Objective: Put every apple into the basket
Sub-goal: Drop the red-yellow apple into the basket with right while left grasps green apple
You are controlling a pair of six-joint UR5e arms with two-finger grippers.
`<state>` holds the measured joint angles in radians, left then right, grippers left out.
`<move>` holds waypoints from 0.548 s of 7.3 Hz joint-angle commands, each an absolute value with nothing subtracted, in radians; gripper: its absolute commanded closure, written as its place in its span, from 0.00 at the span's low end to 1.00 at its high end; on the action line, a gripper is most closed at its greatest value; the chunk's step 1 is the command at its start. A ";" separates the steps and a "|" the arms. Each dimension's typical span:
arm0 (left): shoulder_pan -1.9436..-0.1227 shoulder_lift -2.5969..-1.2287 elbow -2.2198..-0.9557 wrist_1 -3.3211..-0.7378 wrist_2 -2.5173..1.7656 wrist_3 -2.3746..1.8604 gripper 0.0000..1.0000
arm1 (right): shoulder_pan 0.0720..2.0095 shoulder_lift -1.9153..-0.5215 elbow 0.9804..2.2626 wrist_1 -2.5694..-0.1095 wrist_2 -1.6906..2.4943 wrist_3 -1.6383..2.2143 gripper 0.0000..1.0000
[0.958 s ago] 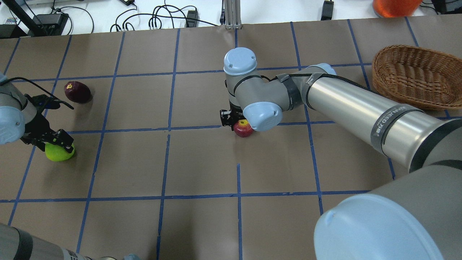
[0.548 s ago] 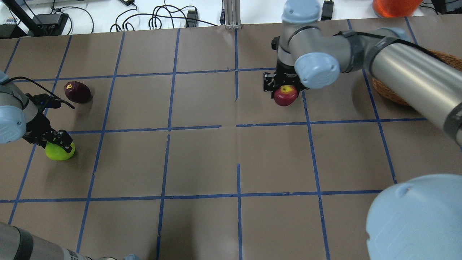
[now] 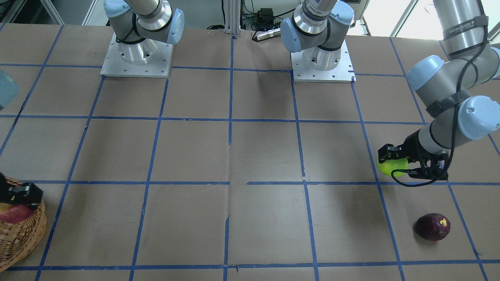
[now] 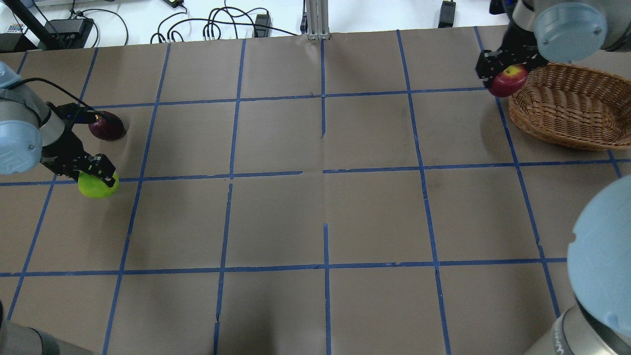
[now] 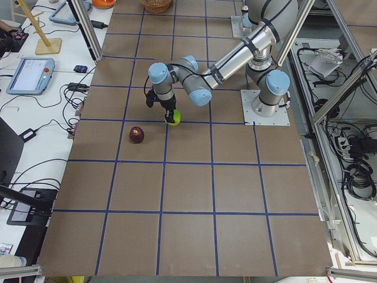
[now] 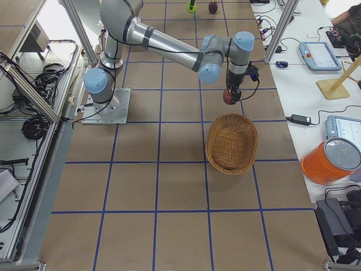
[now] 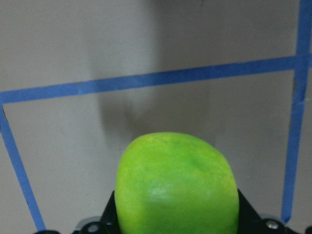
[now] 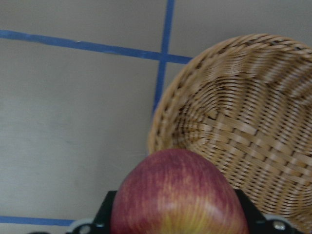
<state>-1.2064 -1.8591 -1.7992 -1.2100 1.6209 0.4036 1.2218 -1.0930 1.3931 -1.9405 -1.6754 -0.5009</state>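
Observation:
The lime green apple (image 3: 391, 167) in my left gripper is a long way from the wicker basket, so my left gripper should put it down in the middle of the table (image 3: 225, 181) for my right gripper.
My right gripper (image 4: 507, 74) is shut on the red apple (image 4: 509, 80) and holds it in the air at the left rim of the wicker basket (image 4: 567, 106). The right wrist view shows the red apple (image 8: 179, 195) over the basket's edge (image 8: 234, 122). My left gripper (image 4: 93, 172) is shut on the lime green apple (image 4: 97, 186) and holds it just above the table at the far left. It fills the lower middle of the left wrist view (image 7: 178, 185). The dark purple-maroon apple (image 4: 106, 126) lies on the table just behind my left gripper, and shows in the front view (image 3: 432, 226).
An orange container (image 6: 330, 160) stands off the table beyond the basket (image 6: 232, 142). Cables and power bricks (image 4: 217, 24) lie along the far table edge. The two arm bases (image 3: 135, 58) are bolted at the robot's side.
My right gripper has carried the red apple from mid-table up and right to the basket's rim. My left gripper has lifted the green apple and moved it slightly right and away.

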 commanded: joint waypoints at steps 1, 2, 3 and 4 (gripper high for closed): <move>-1.432 -1.859 -1.783 -1.232 1.535 0.013 1.00 | 1.099 -1.005 1.362 -2.017 -1.677 -0.671 1.00; -1.539 -1.887 -1.775 -1.183 1.463 -0.187 1.00 | 1.041 -0.980 1.349 -2.020 -1.677 -0.724 1.00; -1.678 -1.911 -1.766 -1.111 1.448 -0.334 1.00 | 0.996 -0.957 1.350 -2.017 -1.675 -0.736 1.00; -1.778 -1.943 -1.752 -1.071 1.428 -0.477 1.00 | 0.994 -0.933 1.342 -2.017 -1.663 -0.735 0.69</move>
